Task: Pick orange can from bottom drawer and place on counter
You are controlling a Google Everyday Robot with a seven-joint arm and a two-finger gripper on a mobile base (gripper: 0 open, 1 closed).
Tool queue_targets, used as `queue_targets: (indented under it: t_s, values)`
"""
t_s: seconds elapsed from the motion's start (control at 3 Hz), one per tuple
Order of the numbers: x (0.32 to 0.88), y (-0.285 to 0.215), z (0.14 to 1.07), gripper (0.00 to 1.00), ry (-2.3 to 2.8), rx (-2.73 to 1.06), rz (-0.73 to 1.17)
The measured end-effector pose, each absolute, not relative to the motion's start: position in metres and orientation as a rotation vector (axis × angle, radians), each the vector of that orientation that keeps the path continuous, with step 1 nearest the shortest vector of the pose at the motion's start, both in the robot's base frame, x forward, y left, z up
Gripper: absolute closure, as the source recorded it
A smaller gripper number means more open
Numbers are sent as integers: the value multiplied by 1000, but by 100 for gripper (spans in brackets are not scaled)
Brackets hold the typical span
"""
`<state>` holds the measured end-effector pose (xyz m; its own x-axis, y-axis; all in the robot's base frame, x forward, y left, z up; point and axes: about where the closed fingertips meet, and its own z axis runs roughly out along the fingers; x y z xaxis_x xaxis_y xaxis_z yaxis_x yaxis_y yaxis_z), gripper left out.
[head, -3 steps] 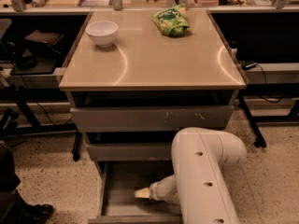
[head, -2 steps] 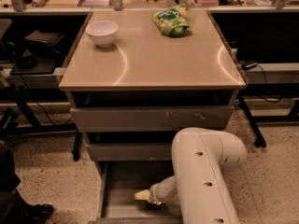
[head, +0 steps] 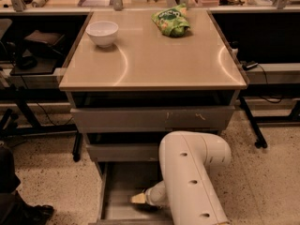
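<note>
My gripper's pale tip [head: 139,198] is in the drawer, and the bottom drawer's inside [head: 122,183] looks clear around it. I should expect the drawer to be empty when I lift the hidden orange can.
The bottom drawer [head: 119,184] is pulled open under the grey cabinet, and its grey floor shows. My white arm [head: 190,177] reaches down into it from the right. My gripper [head: 138,199] is inside the drawer near its floor, showing only as a pale tip. The orange can is not visible; it may be hidden by the gripper or the arm. The beige counter [head: 154,60] is the cabinet's top.
A white bowl [head: 102,33] stands at the counter's back left and a green snack bag [head: 171,21] at its back middle. The two upper drawers [head: 152,118] stand slightly ajar. Black stands and cables flank the cabinet. A dark shoe [head: 28,213] is at the lower left.
My gripper has sunk slightly lower and to the left inside the bottom drawer. Nothing else has moved.
</note>
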<state>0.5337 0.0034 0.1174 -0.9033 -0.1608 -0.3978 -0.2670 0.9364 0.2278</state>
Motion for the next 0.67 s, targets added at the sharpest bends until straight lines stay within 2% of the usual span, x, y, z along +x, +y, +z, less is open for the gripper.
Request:
queue_targets:
  t_s: [0.33, 0.67]
  values:
    - [533, 4, 117, 0, 2714, -313, 395]
    - [533, 4, 117, 19, 2714, -313, 395]
